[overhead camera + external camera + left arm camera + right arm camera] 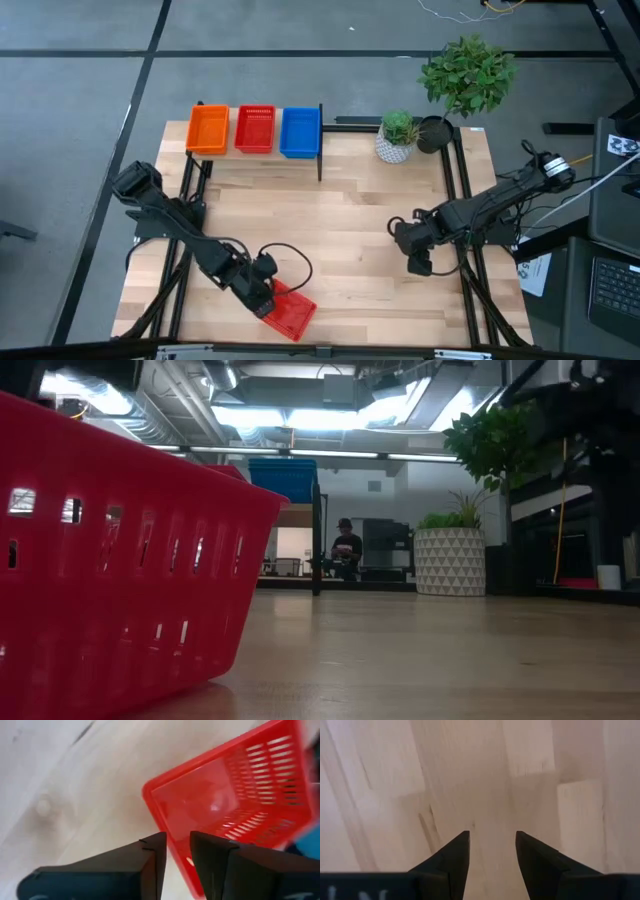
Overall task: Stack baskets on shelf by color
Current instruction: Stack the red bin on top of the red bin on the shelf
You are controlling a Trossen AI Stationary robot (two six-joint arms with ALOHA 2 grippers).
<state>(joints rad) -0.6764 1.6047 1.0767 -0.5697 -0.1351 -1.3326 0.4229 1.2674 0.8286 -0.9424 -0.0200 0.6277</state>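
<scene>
Next, I will grip the slanted red basket by its end with my left gripper and put it down closer to the shelf, then grab its near side before stacking.
A red mesh basket sits near the table's near edge, left of the middle, and fills the left of the low view. My left gripper is at the basket's left end, partly open around its wall. On the shelf at the far edge sit an orange basket, a red basket and a blue basket. My right gripper hovers open over bare wood on the table's right half. My left gripper straddles an end wall of the red basket at its rim, one finger outside the wall and the other inside the basket. It slants down from the table's left. The basket is not lifted off the table.
A white patterned plant pot and a taller leafy plant stand at the far right corner, right of the shelf. A person sits far off in the room behind. Bare wood lies between the two arms.
</scene>
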